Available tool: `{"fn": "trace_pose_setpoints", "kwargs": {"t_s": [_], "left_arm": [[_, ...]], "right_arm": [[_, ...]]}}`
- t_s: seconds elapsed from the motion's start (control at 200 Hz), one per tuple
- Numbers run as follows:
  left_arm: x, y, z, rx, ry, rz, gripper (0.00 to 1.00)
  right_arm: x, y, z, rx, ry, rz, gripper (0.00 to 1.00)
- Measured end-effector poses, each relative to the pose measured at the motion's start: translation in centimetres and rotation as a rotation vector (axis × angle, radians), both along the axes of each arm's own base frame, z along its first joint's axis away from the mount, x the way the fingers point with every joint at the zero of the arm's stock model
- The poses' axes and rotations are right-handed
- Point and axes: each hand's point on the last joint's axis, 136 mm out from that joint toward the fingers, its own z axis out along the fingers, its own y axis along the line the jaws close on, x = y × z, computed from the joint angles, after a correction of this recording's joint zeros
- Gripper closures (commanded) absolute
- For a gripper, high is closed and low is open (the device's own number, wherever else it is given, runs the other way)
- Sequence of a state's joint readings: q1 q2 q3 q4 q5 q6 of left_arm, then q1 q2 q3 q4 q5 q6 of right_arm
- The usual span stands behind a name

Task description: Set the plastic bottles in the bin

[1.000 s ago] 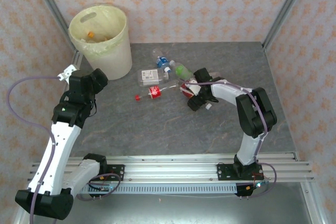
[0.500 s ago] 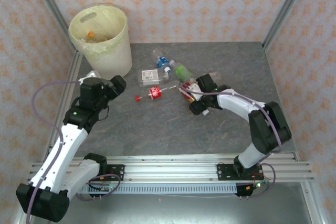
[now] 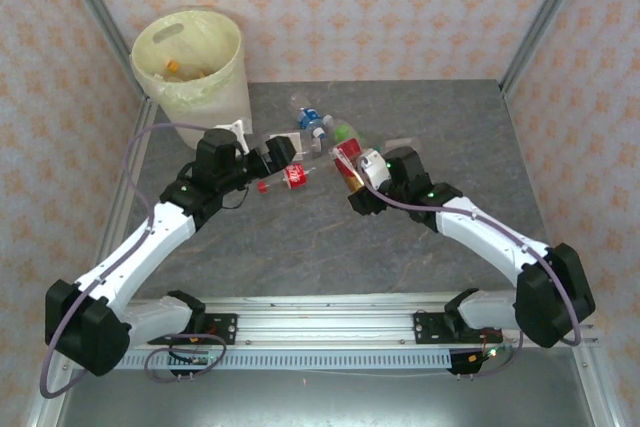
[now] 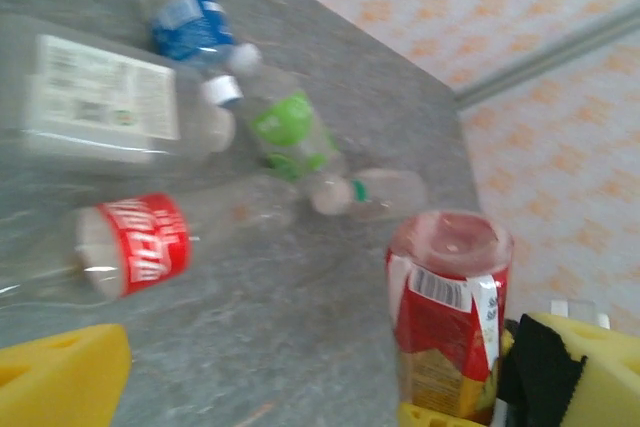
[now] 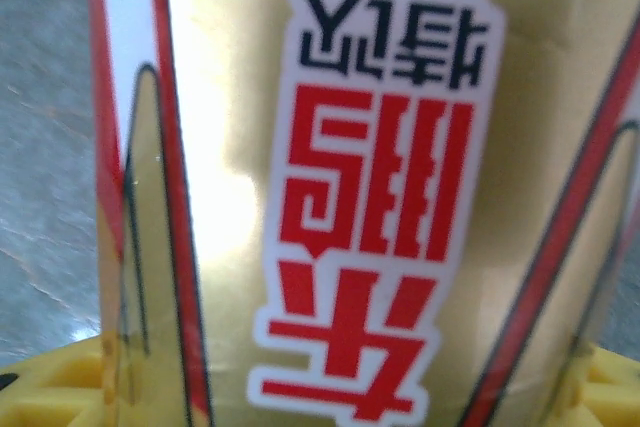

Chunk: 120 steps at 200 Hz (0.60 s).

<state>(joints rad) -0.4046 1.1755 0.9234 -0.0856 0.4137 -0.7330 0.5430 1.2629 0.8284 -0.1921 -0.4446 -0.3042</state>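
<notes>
The red-and-gold bottle point(image 3: 348, 165) will come to rest on top of the bottles I can already see inside the bin point(image 3: 184, 72) when I drop it in. It will still be in sight below the bin's rim.
Several plastic bottles lie mid-table: a blue-label one point(image 3: 312, 119) point(image 4: 190, 27), a green-label one point(image 3: 347, 133) point(image 4: 285, 132), a square clear one with a white label point(image 3: 283, 141) point(image 4: 100, 87) and a red-label one point(image 3: 293, 175) point(image 4: 135, 247). My right gripper point(image 3: 356, 179) point(image 5: 330, 397) is shut on a red-and-gold bottle point(image 3: 347, 159) point(image 4: 445, 317) point(image 5: 330, 197), held off the table. My left gripper point(image 3: 278, 157) point(image 4: 330, 382) stands open just left of the red-label bottle, with nothing between its fingers. The cream bin point(image 3: 228, 107) stands at the far left corner.
The bin has a pale yellow liner and holds bottles, one with an orange cap point(image 3: 172, 67). A small clear bottle with a whitish cap and a green band lies to the right of the green-label one. Metal posts and patterned walls bound the table. Bare grey table point(image 3: 300, 247) lies in front.
My left arm swung from beside the bin to the bottles in the middle, gripper still open. My right gripper closed on the red-and-gold bottle and lifted it slightly leftward.
</notes>
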Motion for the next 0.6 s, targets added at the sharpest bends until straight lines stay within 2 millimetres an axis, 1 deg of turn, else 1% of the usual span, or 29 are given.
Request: {"fn": "trace_pose_setpoints", "kwargs": {"t_s": [0.095, 0.185, 0.27, 0.335, 0.43, 0.6], "left_arm": [[0.0, -2.0, 0.2, -0.003, -0.002, -0.061, 0.0], [0.2, -3.9, 1.1, 0.006, -0.025, -0.11, 0.0], [0.5, -5.4, 2.1, 0.006, -0.044, -0.14, 0.0], [0.8, -6.2, 2.3, 0.01, -0.047, -0.153, 0.0], [1.3, -7.0, 1.8, 0.019, -0.034, -0.161, 0.0], [2.0, -7.5, -0.3, 0.066, 0.014, -0.137, 0.0]], "right_arm": [[-0.6, 0.8, 0.3, 0.044, 0.026, 0.029, 0.5], [-1.1, 1.5, 0.7, 0.078, 0.047, 0.06, 0.5], [-1.4, 2.2, 1.2, 0.106, 0.057, 0.086, 0.5], [-1.5, 2.7, 1.7, 0.128, 0.056, 0.098, 0.5], [-1.6, 3.1, 2.2, 0.147, 0.053, 0.111, 0.5], [-1.7, 3.5, 2.6, 0.163, 0.046, 0.121, 0.49]]}}
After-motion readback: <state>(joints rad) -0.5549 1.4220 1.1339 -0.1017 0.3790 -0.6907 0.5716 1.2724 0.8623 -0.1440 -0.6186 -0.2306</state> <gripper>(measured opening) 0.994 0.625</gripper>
